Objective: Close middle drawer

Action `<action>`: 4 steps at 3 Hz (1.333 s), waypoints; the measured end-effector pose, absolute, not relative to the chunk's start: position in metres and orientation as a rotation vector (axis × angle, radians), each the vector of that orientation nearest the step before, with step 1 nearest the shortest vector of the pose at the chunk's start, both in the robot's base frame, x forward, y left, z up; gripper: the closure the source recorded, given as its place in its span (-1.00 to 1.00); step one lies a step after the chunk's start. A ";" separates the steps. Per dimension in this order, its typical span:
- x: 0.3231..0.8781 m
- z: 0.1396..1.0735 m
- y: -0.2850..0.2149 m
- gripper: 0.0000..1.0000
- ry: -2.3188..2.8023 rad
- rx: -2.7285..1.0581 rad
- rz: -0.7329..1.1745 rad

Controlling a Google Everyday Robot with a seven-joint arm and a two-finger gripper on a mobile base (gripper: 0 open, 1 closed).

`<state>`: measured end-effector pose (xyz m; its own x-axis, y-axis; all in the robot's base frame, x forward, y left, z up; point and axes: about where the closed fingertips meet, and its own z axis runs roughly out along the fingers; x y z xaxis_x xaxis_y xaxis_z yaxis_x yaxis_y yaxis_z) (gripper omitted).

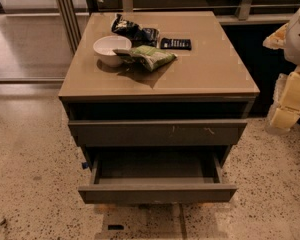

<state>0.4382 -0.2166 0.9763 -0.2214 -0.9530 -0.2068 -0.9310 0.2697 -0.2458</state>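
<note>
The box sides point(217, 169) go straight back into the cabinet, so I expect the middle drawer point(157, 195) to slide in square when the robot's gripper pushes near the end of the drawer's front.
The middle drawer point(157, 193) is pulled far out of the grey-brown cabinet point(160, 79). Its plain flat front faces me and its dark box interior point(157, 165) shows empty. Above it, a same-size front with small white scuff marks point(157, 132) stands slightly out from the cabinet. My gripper point(286, 100) shows as white and yellowish parts at the right edge of the camera view. It is higher than the cabinet top, to the right of the cabinet, and apart from both drawers.
On the cabinet top are a white bowl point(111, 49), a green snack bag point(146, 57), a dark snack bag point(135, 32) and a small black packet point(175, 43). Speckled floor point(30, 174) surrounds the cabinet. A glass partition stands at the back left.
</note>
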 end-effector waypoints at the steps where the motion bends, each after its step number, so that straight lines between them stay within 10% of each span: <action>1: 0.438 0.976 -0.217 -1.00 2.232 -1.724 -0.099; 4: 0.430 0.876 -0.202 0.30 2.192 -1.656 0.101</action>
